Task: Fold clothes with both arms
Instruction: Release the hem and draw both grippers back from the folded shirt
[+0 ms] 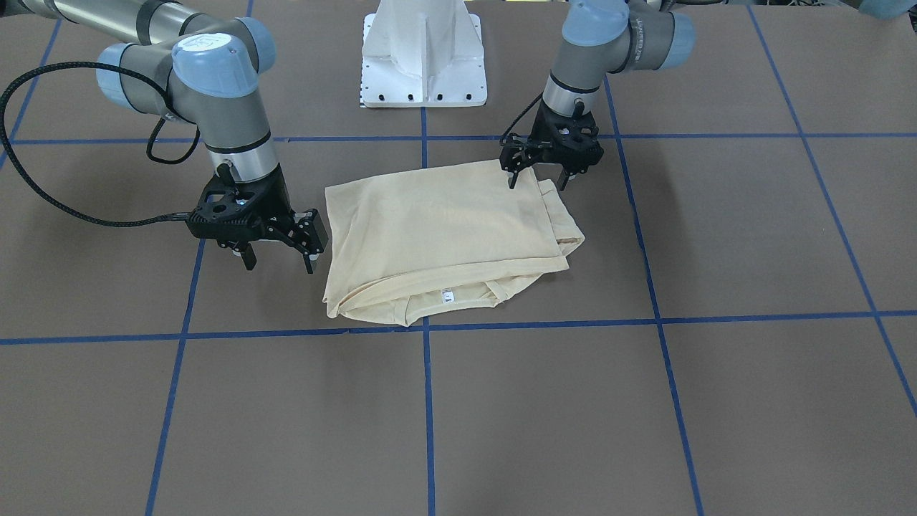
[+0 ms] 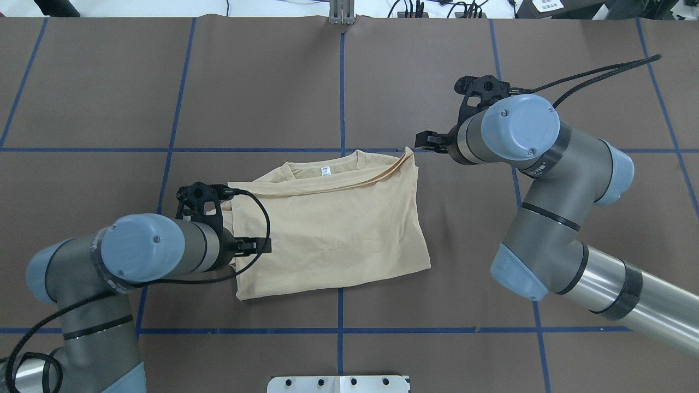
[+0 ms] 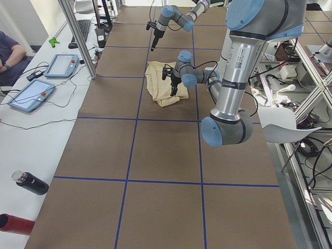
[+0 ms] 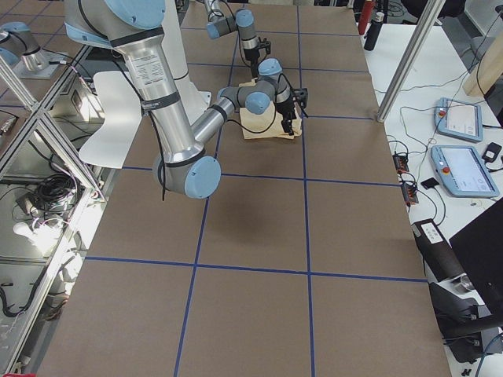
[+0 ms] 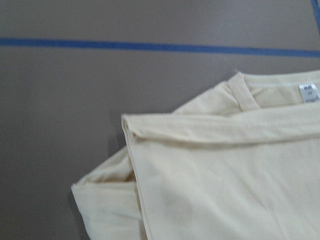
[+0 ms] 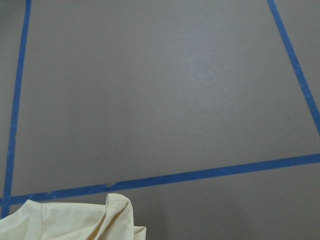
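Observation:
The shirt [image 1: 438, 225] will swing around still folded when I drag its edge, because the layers lie flat and stacked by the white neck label [image 1: 448, 296].
The pale cream-yellow shirt [image 1: 444, 229] lies folded into a rough rectangle on the brown table, with its white neck label [image 1: 448, 294] at the far edge from the robot. The print is hidden. It also shows in the overhead view [image 2: 333, 229] and in the left wrist view [image 5: 225, 175]; one corner shows in the right wrist view [image 6: 75, 220]. My left gripper [image 1: 537, 183] is open and empty, hovering just above the shirt's near corner on my left. My right gripper [image 1: 279, 264] is open and empty, just off the shirt's opposite edge.
The white pedestal base [image 1: 423, 57] stands at the robot's side of the table. Blue tape lines [image 1: 427, 401] mark a grid on the brown cover. Beyond the table's far side, tablets [image 3: 31, 96] and a dark bottle [image 3: 31, 182] lie on a side bench.

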{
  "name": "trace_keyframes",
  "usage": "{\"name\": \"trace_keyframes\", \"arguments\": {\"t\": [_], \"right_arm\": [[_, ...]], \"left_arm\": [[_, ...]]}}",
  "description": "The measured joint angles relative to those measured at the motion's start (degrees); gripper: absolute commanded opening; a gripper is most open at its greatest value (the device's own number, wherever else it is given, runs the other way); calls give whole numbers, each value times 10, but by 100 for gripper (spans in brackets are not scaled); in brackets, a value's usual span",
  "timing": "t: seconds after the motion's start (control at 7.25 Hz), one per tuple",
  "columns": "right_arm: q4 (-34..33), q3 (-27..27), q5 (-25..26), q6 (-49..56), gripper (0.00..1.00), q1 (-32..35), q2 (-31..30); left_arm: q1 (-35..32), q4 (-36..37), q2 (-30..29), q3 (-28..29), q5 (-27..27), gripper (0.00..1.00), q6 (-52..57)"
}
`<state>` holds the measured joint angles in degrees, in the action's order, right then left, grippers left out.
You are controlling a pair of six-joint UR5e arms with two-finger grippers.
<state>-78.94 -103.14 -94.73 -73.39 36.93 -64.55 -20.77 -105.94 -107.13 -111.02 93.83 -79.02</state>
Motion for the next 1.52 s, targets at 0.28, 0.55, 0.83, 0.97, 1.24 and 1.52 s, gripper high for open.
{"name": "trace_keyframes", "arguments": {"t": [0.28, 0.55, 0.83, 0.97, 1.24, 1.52], "right_arm": [[0, -2, 0, 1, 100, 0, -2], [0, -3, 0, 0, 100, 0, -2], [0, -4, 1, -2, 100, -1, -2], [0, -5, 2, -3, 100, -2, -2], [0, -4, 3, -5, 100, -2, -1], [1, -3, 3, -6, 100, -3, -1]], "left_arm": [[39, -1, 7, 0, -6, 61, -30], [49, -1, 14, 2, -7, 35, -36], [50, -1, 15, 4, -7, 0, -37], [51, 0, 16, 4, -7, 0, -37], [50, 4, 21, 0, -7, 0, -27], [19, 7, 35, -4, -7, 0, 33]]}}
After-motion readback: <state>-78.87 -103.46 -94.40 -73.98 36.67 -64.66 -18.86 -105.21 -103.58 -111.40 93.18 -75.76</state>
